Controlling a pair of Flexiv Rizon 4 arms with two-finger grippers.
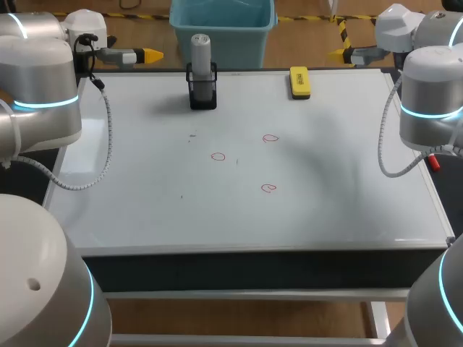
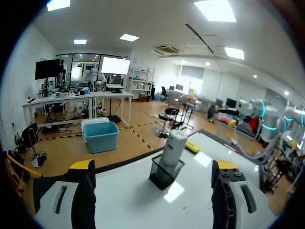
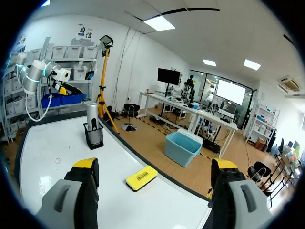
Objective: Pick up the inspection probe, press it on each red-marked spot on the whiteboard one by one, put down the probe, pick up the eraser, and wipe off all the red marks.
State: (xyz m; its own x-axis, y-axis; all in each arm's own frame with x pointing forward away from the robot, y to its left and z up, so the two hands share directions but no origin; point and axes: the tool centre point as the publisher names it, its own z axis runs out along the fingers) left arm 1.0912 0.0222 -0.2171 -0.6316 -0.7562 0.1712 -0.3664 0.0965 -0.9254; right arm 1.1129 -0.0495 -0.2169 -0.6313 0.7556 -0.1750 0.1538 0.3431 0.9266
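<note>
My gripper will lift the inspection probe (image 1: 201,56), which should slide free and leave the black mesh holder standing, since a gap shows inside the holder's open rim (image 1: 213,71).
The grey inspection probe (image 1: 200,52) stands upright in a black mesh holder (image 1: 202,90) at the back of the whiteboard (image 1: 145,181). A yellow eraser (image 1: 299,81) lies at the back right. Three red marks are drawn mid-board: one (image 1: 218,156), another (image 1: 270,137), a third (image 1: 268,189). My left gripper (image 1: 145,55) hovers open at the back left corner; in its wrist view the probe (image 2: 172,147) and holder (image 2: 165,172) lie ahead of its open gripper (image 2: 153,177). My right gripper (image 1: 346,53) is open at the back right; ahead of its gripper (image 3: 155,174) lies the eraser (image 3: 141,177), with the probe (image 3: 92,119) farther off.
A blue bin (image 1: 223,29) stands on the floor just behind the table's back edge. A small red thing (image 1: 432,162) pokes out by the right edge under my right arm. Cables hang from both arms over the board's sides.
</note>
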